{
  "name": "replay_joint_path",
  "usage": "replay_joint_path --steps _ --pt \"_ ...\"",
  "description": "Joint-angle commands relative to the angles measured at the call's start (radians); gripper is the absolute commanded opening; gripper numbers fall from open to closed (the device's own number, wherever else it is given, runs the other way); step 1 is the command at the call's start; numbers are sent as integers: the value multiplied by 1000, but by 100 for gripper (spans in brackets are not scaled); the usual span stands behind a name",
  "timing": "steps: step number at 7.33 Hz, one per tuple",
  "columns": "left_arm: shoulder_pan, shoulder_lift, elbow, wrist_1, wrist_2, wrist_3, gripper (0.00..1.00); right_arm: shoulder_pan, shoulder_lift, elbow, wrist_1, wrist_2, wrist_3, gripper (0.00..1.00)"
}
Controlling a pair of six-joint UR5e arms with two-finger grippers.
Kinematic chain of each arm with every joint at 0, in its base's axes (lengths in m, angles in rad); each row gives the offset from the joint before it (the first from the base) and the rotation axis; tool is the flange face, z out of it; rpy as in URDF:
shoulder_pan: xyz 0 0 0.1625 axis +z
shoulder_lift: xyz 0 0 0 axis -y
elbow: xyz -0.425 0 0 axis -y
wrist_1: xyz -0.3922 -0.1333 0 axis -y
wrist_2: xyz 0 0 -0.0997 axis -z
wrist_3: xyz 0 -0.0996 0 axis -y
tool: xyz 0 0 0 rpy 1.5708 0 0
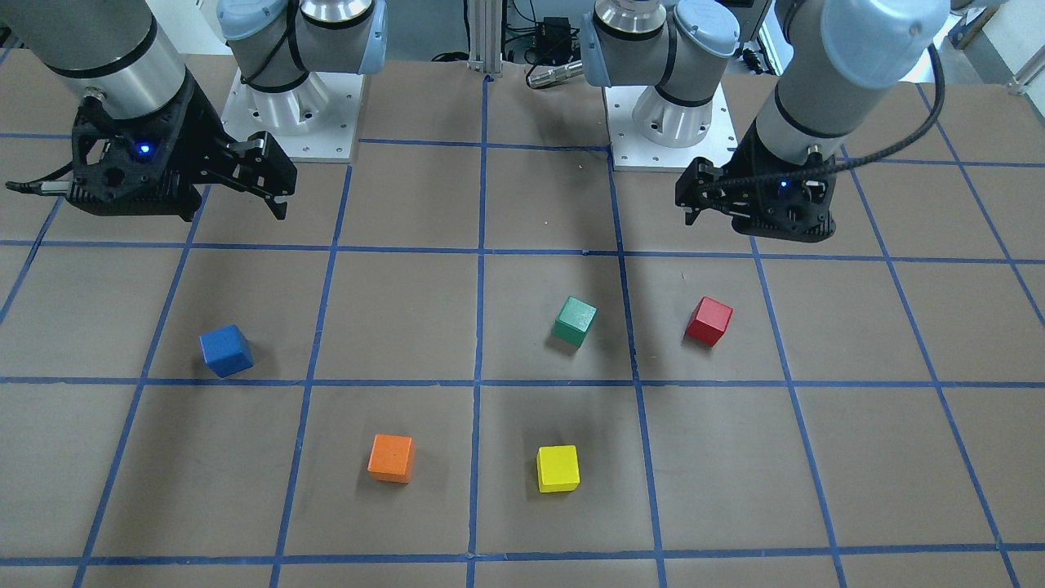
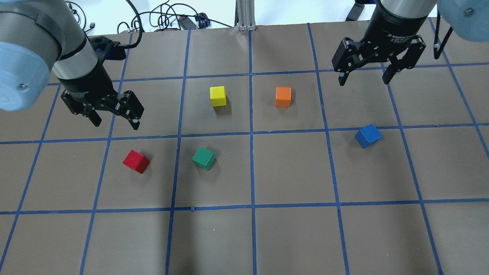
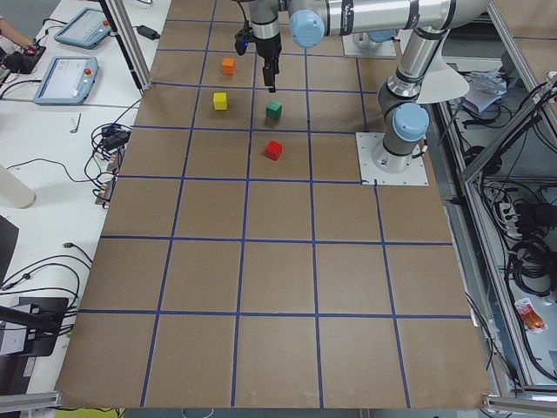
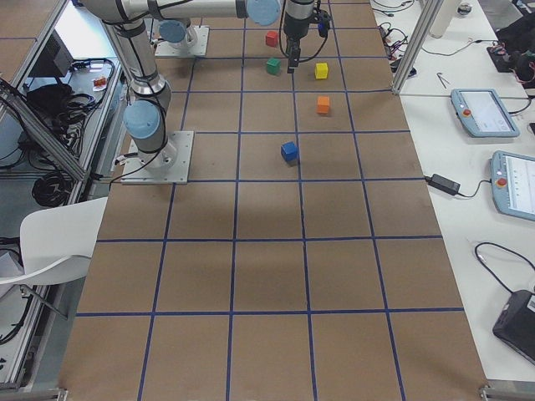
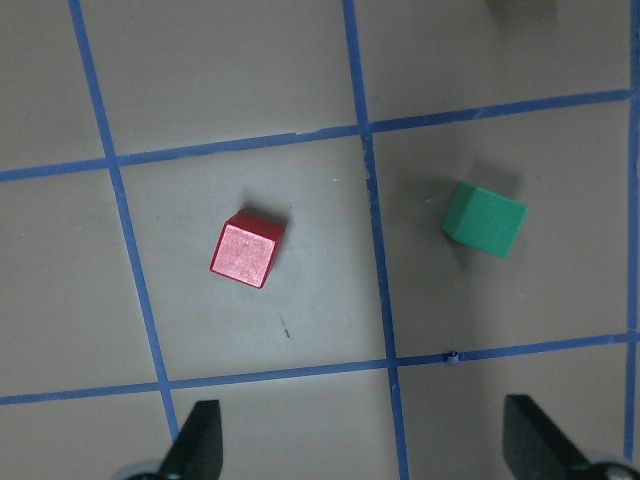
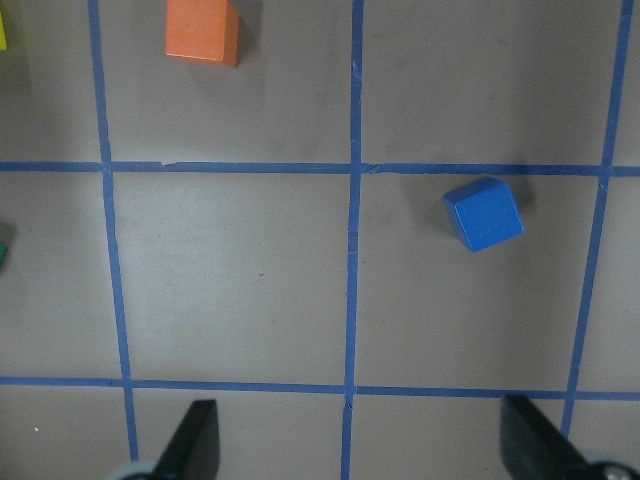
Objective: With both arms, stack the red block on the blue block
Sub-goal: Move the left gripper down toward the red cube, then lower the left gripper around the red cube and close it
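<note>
The red block is lying clear of the green cube, so the robot's left gripper should stay open and keep going down toward it until the fingers are on both sides of the block.
The red block point(image 2: 136, 161) lies on the table's left half; it also shows in the left wrist view point(image 5: 246, 250). My left gripper point(image 2: 114, 122) hangs open and empty above the table, just beyond the red block and apart from it. The blue block point(image 2: 368, 136) lies on the right half; it also shows in the right wrist view point(image 6: 483, 213). My right gripper point(image 2: 363, 81) hangs open and empty above the table, farther out than the blue block and apart from it. The two blocks are far apart.
A green cube point(image 2: 204, 158) lies close to the right of the red block. A yellow cube point(image 2: 218, 96) and an orange cube point(image 2: 283, 96) lie farther out near the middle. The arm bases point(image 1: 294, 106) stand at the robot's edge of the table.
</note>
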Motion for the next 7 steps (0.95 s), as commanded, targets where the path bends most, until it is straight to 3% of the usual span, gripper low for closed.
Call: replay_joint_path --steps 1,3,4,7 --pt "53 -39 -164 207 3 112 100 0 0 0 0 0 0 100" --pt "58 -96 -261 422 7 190 100 0 0 0 0 0 2 100" --pt "72 -131 -263 446 52 276 100 0 0 0 0 0 2 100" --pt "81 -206 -270 481 55 371 100 0 0 0 2 0 2 100"
